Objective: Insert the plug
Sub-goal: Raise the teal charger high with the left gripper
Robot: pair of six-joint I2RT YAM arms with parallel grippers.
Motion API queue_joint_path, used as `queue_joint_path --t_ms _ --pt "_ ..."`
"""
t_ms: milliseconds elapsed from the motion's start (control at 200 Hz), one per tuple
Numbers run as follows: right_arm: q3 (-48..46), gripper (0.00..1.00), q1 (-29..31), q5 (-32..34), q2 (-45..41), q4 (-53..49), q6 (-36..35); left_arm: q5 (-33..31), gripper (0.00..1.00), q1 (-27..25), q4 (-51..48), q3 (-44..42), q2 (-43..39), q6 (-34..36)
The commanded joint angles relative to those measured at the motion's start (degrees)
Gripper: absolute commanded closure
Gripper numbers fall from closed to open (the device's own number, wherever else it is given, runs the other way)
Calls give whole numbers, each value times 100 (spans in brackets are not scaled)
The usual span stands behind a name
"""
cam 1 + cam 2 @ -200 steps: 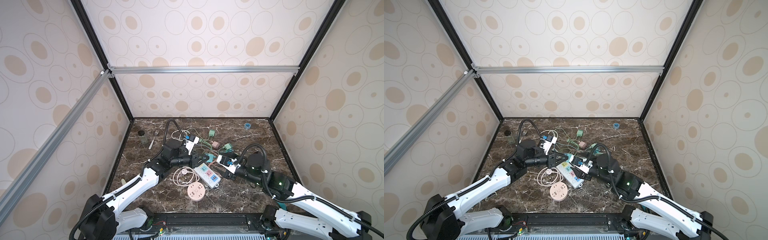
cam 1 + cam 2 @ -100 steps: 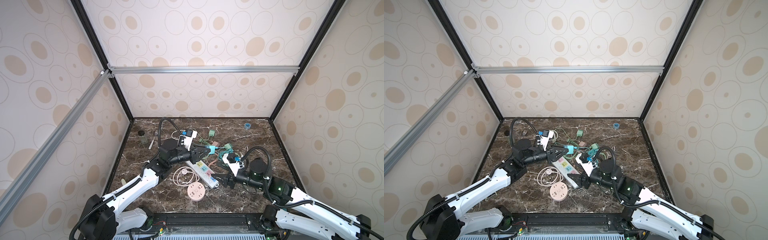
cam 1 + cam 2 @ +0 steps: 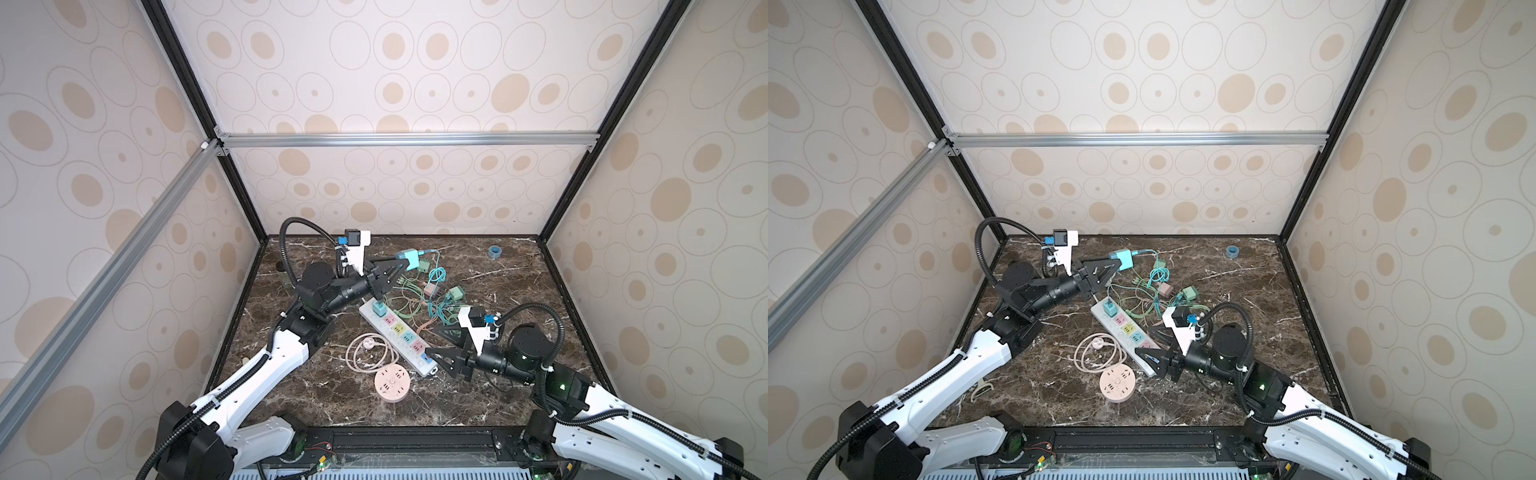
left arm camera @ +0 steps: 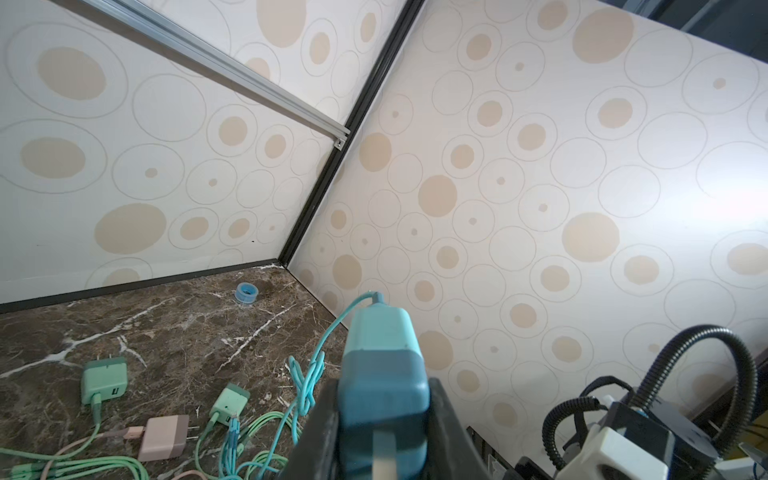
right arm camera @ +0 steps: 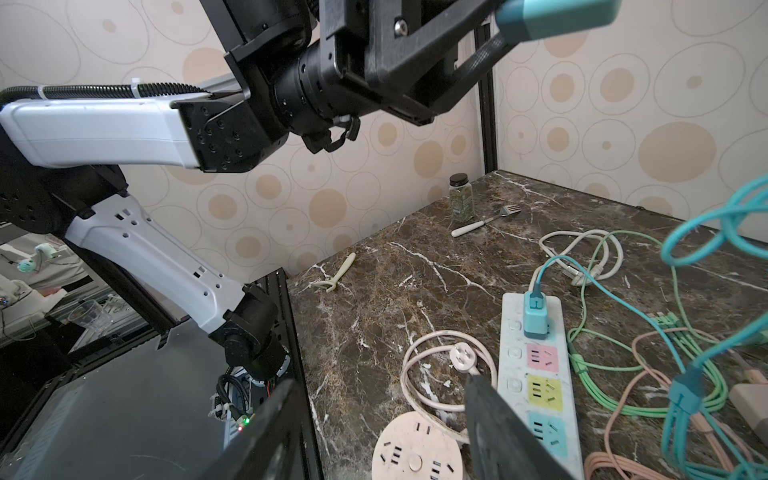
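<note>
My left gripper has the teal plug with its cable end (image 3: 1133, 253) in front. I should bring the plug (image 3: 1121, 259) back so my right gripper can grab that cable end.
My left gripper (image 3: 405, 262) is shut on a teal plug (image 3: 409, 257), held in the air above the far end of the strip; its cable hangs down to the tangle. The left wrist view shows the plug (image 4: 382, 374) clamped between both fingers. A white power strip (image 3: 401, 336) with coloured sockets lies slantwise at mid-table, and a second teal plug (image 5: 536, 316) sits in its far socket. My right gripper (image 3: 436, 345) stands open low at the strip's near end, one finger (image 5: 490, 419) beside the strip's edge (image 5: 513, 374), nothing held.
A round pink socket (image 3: 392, 384) and its coiled pink cord (image 3: 368, 347) lie just before the strip. Green, teal and pink cables with chargers (image 3: 432, 291) tangle behind it. A blue tape roll (image 3: 494, 251) sits at back right; a jar (image 5: 461, 203), fork (image 5: 486, 222) and peeler (image 5: 336, 274) lie left.
My left gripper has risen and swung toward the back with the teal plug. My right gripper has shifted only a little, staying by the strip's near end.
</note>
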Motion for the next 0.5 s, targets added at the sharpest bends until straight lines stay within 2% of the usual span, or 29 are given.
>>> queue_joint_path --t_ms 0,80,375,495 --pt "-136 35 27 -60 -126 207 142 -17 100 257 1305 30 -78 -833" --pt "-165 35 30 -59 -132 193 136 -28 100 398 1413 105 -63 -1022" --pt "-279 35 29 -91 -51 372 164 181 100 606 825 1191 288 -936" --pt "-300 35 28 -57 -69 399 165 25 100 762 425 1637 467 -923"
